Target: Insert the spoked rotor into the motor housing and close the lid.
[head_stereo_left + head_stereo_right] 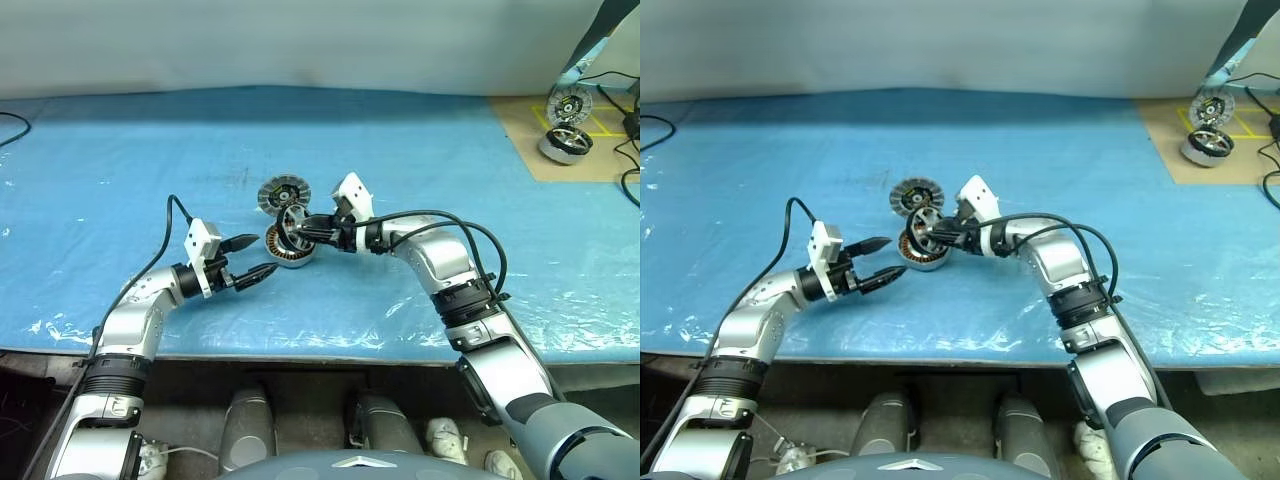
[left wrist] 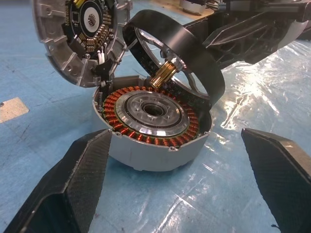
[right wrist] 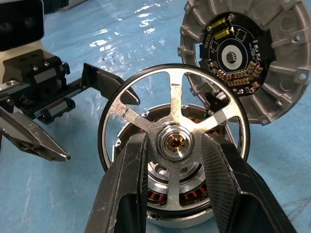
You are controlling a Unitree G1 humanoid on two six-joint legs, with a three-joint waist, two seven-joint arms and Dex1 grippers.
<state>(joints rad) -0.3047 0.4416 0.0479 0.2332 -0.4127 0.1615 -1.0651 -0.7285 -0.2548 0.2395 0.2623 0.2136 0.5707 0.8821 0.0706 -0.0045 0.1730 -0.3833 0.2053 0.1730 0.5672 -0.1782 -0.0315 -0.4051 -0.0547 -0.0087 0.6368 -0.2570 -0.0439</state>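
Observation:
Next, my right gripper opens, then pushes the rotor's hub [image 3: 175, 142] down with closed fingers, because the spoked rotor slants with its shaft [image 2: 163, 75] above the housing's centre hole.
The motor housing [image 1: 291, 250], ringed with copper windings, sits on the blue sheet in the middle of the table. Its lid [image 1: 283, 193] stands tilted open at the housing's far edge, circuit side showing [image 2: 80, 34]. My right gripper [image 3: 175, 141] is shut on the spoked rotor [image 1: 293, 222], its fingers [image 3: 127, 184] clamping the hub. The rotor [image 2: 176, 53] hangs tilted just above the housing [image 2: 155, 121], brass shaft pointing at the centre hole. My left gripper [image 1: 263, 255] stands open just left of the housing, holding nothing.
A second motor part [image 1: 566, 145] and a ribbed disc [image 1: 570, 105] lie on a brown board at the back right, among black cables [image 1: 630, 120]. The table's front edge [image 1: 300, 355] runs close below both arms. Blue sheet [image 1: 120, 170] stretches to the left.

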